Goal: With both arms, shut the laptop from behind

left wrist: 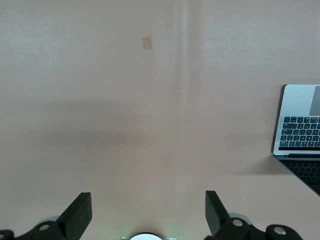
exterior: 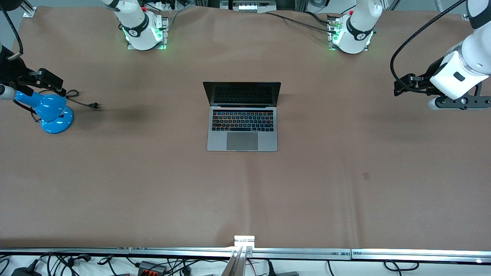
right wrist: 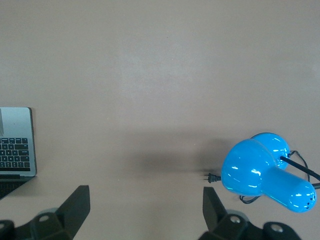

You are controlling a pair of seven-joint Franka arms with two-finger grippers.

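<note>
The dark screen (exterior: 242, 94) should swing down flat onto the keyboard and the laptop's base should stay in place when I push from behind, because a hinge (exterior: 242, 108) joins them.
The space-grey laptop (exterior: 242, 126) stands open in the middle of the table, with its dark screen upright and facing the front camera. Part of it shows in the left wrist view (left wrist: 300, 130) and in the right wrist view (right wrist: 15, 142). My left gripper (exterior: 401, 86) is open and empty, up in the air over bare table at the left arm's end, well apart from the laptop; its fingers spread wide in its wrist view (left wrist: 148, 205). My right gripper (exterior: 57, 82) (right wrist: 146, 200) is open and empty at the right arm's end, up over the table beside a blue lamp.
A blue desk lamp (exterior: 51, 111) lies at the right arm's end of the table, its black cord and plug (exterior: 94, 105) trailing toward the laptop; both show in the right wrist view (right wrist: 265, 172). A small square patch (exterior: 366, 175) marks the brown table cover.
</note>
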